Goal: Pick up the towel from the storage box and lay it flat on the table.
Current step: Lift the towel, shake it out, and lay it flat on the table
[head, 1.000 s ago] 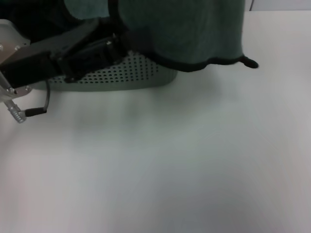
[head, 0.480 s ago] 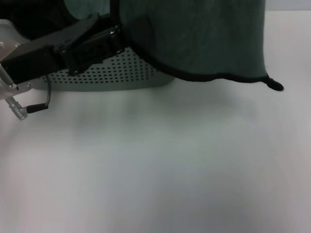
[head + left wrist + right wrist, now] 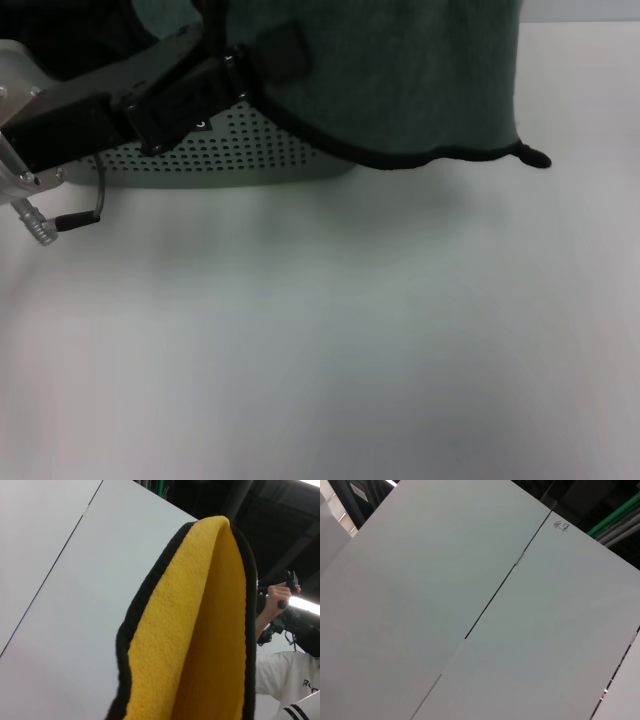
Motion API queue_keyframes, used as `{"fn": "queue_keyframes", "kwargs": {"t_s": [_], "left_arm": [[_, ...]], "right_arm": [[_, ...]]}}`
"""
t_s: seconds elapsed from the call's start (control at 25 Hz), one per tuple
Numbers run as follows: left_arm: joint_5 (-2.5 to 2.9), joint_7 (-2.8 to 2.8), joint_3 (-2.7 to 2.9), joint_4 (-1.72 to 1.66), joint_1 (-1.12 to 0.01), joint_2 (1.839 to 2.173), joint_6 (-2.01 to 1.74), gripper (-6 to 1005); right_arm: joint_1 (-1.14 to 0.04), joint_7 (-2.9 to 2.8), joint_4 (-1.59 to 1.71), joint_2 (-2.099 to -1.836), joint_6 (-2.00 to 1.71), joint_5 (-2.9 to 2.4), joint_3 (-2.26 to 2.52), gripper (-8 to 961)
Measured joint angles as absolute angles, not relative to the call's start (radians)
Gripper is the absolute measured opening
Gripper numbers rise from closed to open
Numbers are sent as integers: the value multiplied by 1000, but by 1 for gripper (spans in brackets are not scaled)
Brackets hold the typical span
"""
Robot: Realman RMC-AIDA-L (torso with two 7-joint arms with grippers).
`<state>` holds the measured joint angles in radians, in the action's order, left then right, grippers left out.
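Note:
Next, I pull the towel back over the clear table (image 3: 325,320) with my left gripper before I lower it flat, because the towel hangs across the front of the storage box (image 3: 250,150).
The towel (image 3: 400,70) hangs as a dark teal-grey sheet with a black hem across the top of the head view. It covers the upper right part of the storage box (image 3: 250,150), and its lower corner dangles just above the table (image 3: 350,330). My left arm reaches in from the left, and the left gripper (image 3: 262,62) is at the towel's left hem, shut on it. The left wrist view shows the towel's yellow reverse (image 3: 200,630), folded and black-edged, close in front of the camera. The right gripper is out of view.
A short cable with a metal plug (image 3: 60,222) hangs from my left arm over the table's left side. The right wrist view shows mostly pale panels (image 3: 470,605), with a dark background and a green pipe at the top right. A person (image 3: 290,670) stands beyond the towel in the left wrist view.
The towel's lower right corner swung out to the right, then back to the left and slightly up. My left arm stayed almost still at the hem.

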<state>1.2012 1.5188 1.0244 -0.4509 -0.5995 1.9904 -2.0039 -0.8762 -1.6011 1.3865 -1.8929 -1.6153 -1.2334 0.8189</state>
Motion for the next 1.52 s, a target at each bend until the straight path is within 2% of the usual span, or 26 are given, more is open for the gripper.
{"fn": "queue_keyframes", "kwargs": {"t_s": [0.12, 0.32, 0.6, 0.64, 0.8, 0.84, 0.92, 1.0, 1.24, 1.4, 1.52], "left_arm": [[1201, 1515, 1025, -451, -600, 1989, -1999, 21], [1195, 1510, 1012, -456, -583, 1981, -1990, 13], [1190, 1556, 871, -556, -481, 1947, -1995, 4], [1193, 1565, 857, -582, -471, 1947, -1994, 4], [1205, 1612, 842, -690, -452, 1936, -1981, 3], [1205, 1612, 842, -690, -452, 1936, -1981, 3], [1233, 1659, 842, -733, -473, 1909, -1973, 2], [1272, 1686, 842, -752, -492, 1896, -1969, 2], [1472, 1745, 843, -857, -552, 1850, -1969, 2], [1563, 1766, 845, -937, -570, 1838, -1975, 3], [1596, 1772, 848, -989, -568, 1833, -1982, 3]], "right_arm": [[-863, -1602, 1385, -1893, -1614, -1234, 818, 72], [-807, -1667, 1396, -1893, -1590, -1274, 815, 75], [-725, -2036, 1417, -1885, -1620, -1564, 863, 78], [-714, -2069, 1427, -1892, -1632, -1599, 877, 79], [-639, -2129, 1494, -1959, -1687, -1690, 914, 81], [-639, -2129, 1494, -1959, -1687, -1690, 914, 81], [-574, -2128, 1576, -2003, -1702, -1696, 909, 82], [-544, -2124, 1617, -2011, -1694, -1681, 904, 83], [-519, -2118, 1662, -2009, -1685, -1595, 821, 86], [-521, -2145, 1664, -1991, -1695, -1561, 794, 88], [-510, -2169, 1662, -1991, -1716, -1544, 792, 89]]}}
